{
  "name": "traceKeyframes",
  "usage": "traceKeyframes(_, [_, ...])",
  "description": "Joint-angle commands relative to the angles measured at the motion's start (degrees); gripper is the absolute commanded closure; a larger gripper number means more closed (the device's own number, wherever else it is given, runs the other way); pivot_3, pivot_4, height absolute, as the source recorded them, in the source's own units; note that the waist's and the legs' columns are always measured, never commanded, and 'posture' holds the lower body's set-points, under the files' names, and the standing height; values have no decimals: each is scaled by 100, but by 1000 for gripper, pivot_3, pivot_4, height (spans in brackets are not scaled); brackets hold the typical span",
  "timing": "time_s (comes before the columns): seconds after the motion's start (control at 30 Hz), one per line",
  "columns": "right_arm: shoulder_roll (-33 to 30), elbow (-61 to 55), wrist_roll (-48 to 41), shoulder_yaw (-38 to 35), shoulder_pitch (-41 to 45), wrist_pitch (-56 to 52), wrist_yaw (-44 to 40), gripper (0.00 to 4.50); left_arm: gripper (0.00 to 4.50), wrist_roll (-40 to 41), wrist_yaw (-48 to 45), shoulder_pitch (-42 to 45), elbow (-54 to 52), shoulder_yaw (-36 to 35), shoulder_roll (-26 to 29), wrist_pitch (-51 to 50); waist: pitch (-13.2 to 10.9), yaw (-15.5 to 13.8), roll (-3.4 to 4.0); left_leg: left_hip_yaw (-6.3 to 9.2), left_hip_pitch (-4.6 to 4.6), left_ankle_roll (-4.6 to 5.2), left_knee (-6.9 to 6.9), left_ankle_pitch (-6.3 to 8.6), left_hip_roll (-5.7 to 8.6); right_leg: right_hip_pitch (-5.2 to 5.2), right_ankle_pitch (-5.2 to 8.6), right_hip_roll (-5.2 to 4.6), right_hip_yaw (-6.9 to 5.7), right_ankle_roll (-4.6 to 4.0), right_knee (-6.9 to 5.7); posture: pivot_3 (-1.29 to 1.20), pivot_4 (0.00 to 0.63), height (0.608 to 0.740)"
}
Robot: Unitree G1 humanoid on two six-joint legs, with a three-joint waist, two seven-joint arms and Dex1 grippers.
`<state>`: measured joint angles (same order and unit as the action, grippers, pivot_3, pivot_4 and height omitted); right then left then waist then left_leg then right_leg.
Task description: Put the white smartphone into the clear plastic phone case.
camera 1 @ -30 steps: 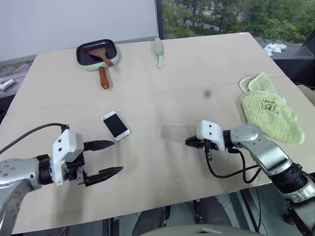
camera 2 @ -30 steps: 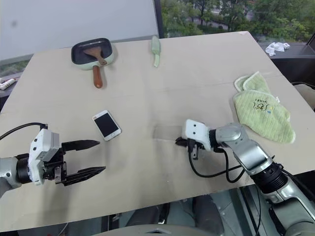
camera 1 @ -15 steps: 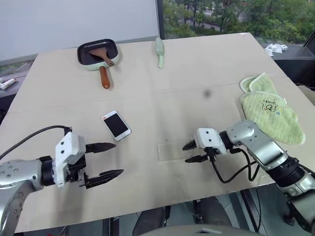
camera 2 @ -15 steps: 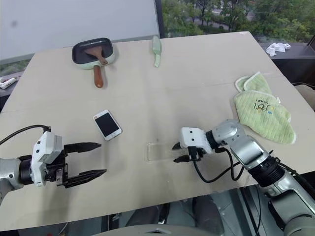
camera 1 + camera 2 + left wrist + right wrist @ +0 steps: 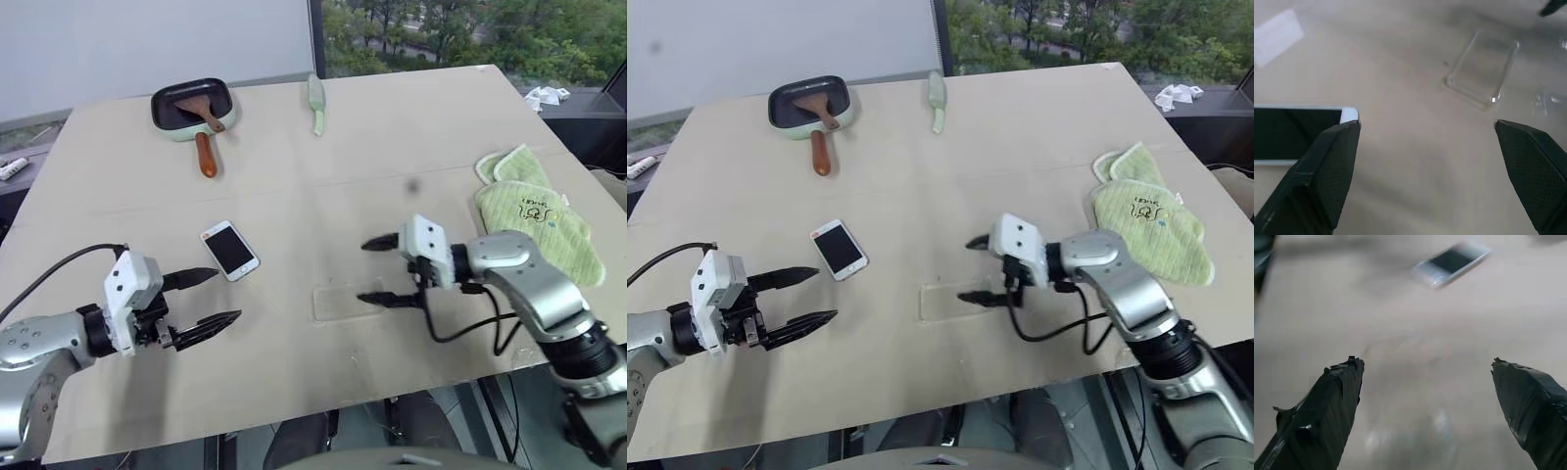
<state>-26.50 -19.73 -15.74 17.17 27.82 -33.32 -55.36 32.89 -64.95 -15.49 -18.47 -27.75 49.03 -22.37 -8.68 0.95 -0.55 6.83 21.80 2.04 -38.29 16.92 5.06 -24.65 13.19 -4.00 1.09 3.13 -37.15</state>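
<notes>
The end of the clear phone case (image 5: 349, 303) has my right gripper hanging over it, so next my right gripper backs off while my left gripper picks up the white smartphone (image 5: 231, 251) first.
The white smartphone (image 5: 230, 251) lies screen up on the tan table, left of centre. To its right, nearer the front edge, the clear plastic phone case (image 5: 348, 302) lies flat and nothing holds it. My right gripper (image 5: 364, 272) hangs open just over the case's right end, pointing left, with both fingers raised, one nearer the front and the other farther back. My left gripper (image 5: 223, 297) stands open a little in front and to the left of the phone, pointing right. The left wrist view has the phone's (image 5: 1298, 133) end beside one finger and the case (image 5: 1483, 68) farther off.
A dark square pan with a wooden-handled spatula (image 5: 193, 106) and a pale green utensil (image 5: 316, 103) sit at the far side. A green cloth (image 5: 534, 215) lies at the right. Bare tabletop (image 5: 294, 196) stretches between phone, case and the far items.
My right gripper, shut on the case a second ago, pulled it nearer the front edge, then opened, let go and rose. My left gripper edged towards the phone.
</notes>
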Motion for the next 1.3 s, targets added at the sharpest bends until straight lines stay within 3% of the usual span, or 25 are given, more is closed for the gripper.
traceKeyframes(0.03, [321, -311, 35, -45, 110, -162, 607, 20, 0, -294, 292, 49, 258, 3, -71, 197, 0, -15, 0, 1, 1, 0, 0, 0, 0, 0, 0, 0, -1, 0, 0, 0, 150, 740])
traceKeyframes(0.13, [486, -492, -96, -200, 95, -232, 858, 20, 0, -469, 1084, 249, 285, 94, -355, -53, 2, -57, -3, 4, 2, 1, -4, 0, 9, 0, 0, -4, -5, 1, 3, 0, 150, 740])
traceKeyframes(0.2, [434, -738, -367, -521, -42, -323, 910, 20, 0, -334, 2001, 370, -157, 162, -942, -470, 3, -62, -5, 8, 2, 1, -7, 0, 10, 3, -1, -5, -9, 2, 5, 0, 150, 740])
traceKeyframes(0.33, [-152, -1168, -783, -1062, -534, -509, 705, 20, 0, -391, 3592, 335, -1220, 477, -1891, -1418, 17, -59, -28, 14, 6, 2, -10, 0, 13, 5, -2, -8, -10, 3, 8, 0, 150, 740])
traceKeyframes(0.47, [-632, -1388, -1018, -1418, -813, -706, 732, 20, 0, -1138, 5664, 934, -1865, 884, -2765, -2683, 19, -84, -32, 11, 0, 1, -14, -1, 11, 10, -2, -5, -9, 4, -14, 0, 150, 740])
traceKeyframes(0.63, [-709, -1414, -1086, -1512, -730, -830, 1018, 20, 0, -1719, 7102, 1953, -1986, 1142, -3598, -3689, 25, -68, -39, -10, -18, -3, -21, -2, 10, 10, -1, -3, 3, 3, -53, 0, 150, 740])
traceKeyframes(0.87, [-885, -1563, -1397, -1644, -639, -1040, 1060, 20, 0, -2385, 7846, 2363, -1874, 1586, -4011, -4717, 25, -83, -39, -15, -10, -2, -30, -2, 15, 3, -1, -4, -1, 4, -50, 0, 150, 740])
traceKeyframes(1.3, [-1431, -1821, -2162, -1902, -1313, -933, 567, 20, 0, -2819, 7976, 2737, -1206, 1443, -4591, -4830, 41, -185, -31, -20, -19, -2, -33, -2, 15, 15, -1, -5, -1, 4, -50, 0, 150, 740])
